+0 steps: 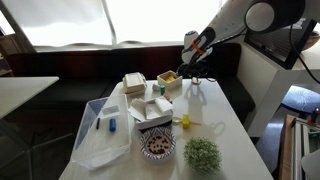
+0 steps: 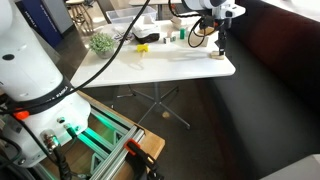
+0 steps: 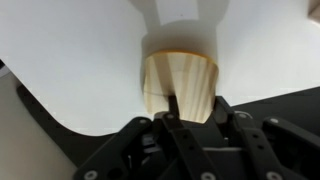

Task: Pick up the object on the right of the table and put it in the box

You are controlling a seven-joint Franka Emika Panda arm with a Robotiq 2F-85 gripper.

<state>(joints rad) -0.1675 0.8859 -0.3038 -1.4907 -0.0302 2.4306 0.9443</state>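
Note:
The object's face (image 3: pixel 174 84) is under one finger of my gripper while the object's edge meets the other finger. Next, I open wide and fit my fingers around the object's opposite sides (image 3: pixel 149 86) before I lift.
The object (image 3: pixel 180 85) is a small piece that looks pale wood-coloured in the wrist view. It sits by the rounded corner of the white table (image 3: pixel 70 70). In an exterior view it is a small pale piece (image 2: pixel 217 55) at the table's edge. My gripper (image 3: pixel 195 115) has its fingers part open above the object, low over the table. The gripper also shows in both exterior views (image 1: pixel 190 62) (image 2: pixel 220 46). The box (image 1: pixel 168 78), small, cream-white and yellow-green inside, stands just beside the gripper at the table's far end.
White takeaway containers (image 1: pixel 135 82) (image 1: pixel 155 108), a clear plastic bin (image 1: pixel 100 130), a patterned bowl (image 1: pixel 157 146), a green plant (image 1: pixel 202 153) and a small yellow item (image 1: pixel 184 121) crowd the table. A dark sofa (image 1: pixel 70 70) runs behind it.

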